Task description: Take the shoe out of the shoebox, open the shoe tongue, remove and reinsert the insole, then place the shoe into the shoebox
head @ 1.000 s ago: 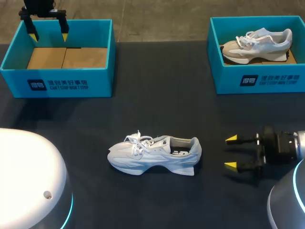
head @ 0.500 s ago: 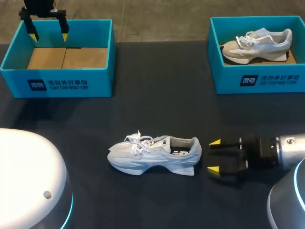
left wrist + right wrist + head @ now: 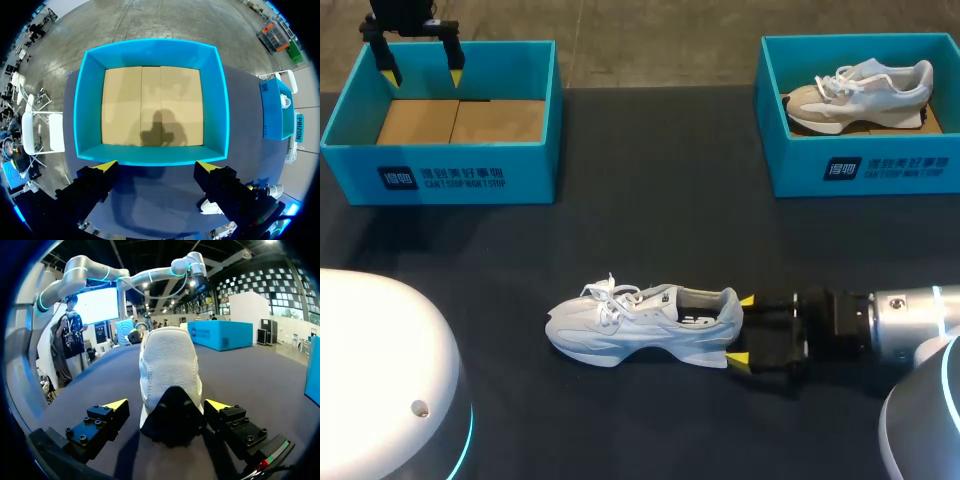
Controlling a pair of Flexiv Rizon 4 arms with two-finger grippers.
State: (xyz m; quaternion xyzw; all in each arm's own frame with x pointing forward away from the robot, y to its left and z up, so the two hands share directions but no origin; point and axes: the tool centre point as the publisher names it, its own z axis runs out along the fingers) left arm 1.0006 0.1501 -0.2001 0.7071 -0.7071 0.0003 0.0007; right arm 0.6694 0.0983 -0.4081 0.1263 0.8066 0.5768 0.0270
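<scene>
The tongue's loose end (image 3: 667, 297) pokes out behind the laces (image 3: 612, 299), so the tongue will swing up toward the toe and stay upright when the robot opens it.
A white sneaker (image 3: 640, 325) lies on its sole in the middle of the dark table, toe to the left. My right gripper (image 3: 742, 330) is at its heel, open, one yellow tip on each side of the heel end. In the right wrist view the sneaker's heel (image 3: 170, 370) fills the gap between the open fingers of my right gripper (image 3: 167, 404); I cannot tell whether they touch it. My left gripper (image 3: 423, 76) hangs open high above the empty teal shoebox (image 3: 450, 175). The left wrist view looks down past that gripper (image 3: 155, 165) into the shoebox (image 3: 150, 52).
A second teal shoebox (image 3: 880, 165) at the back right holds a beige and white sneaker (image 3: 860, 90). My robot's white base covers (image 3: 380, 380) bulge over the table's near corners.
My right gripper has slid left along the table, from well clear of the sneaker to its heel. It stayed open. The left arm and the sneaker have not moved.
</scene>
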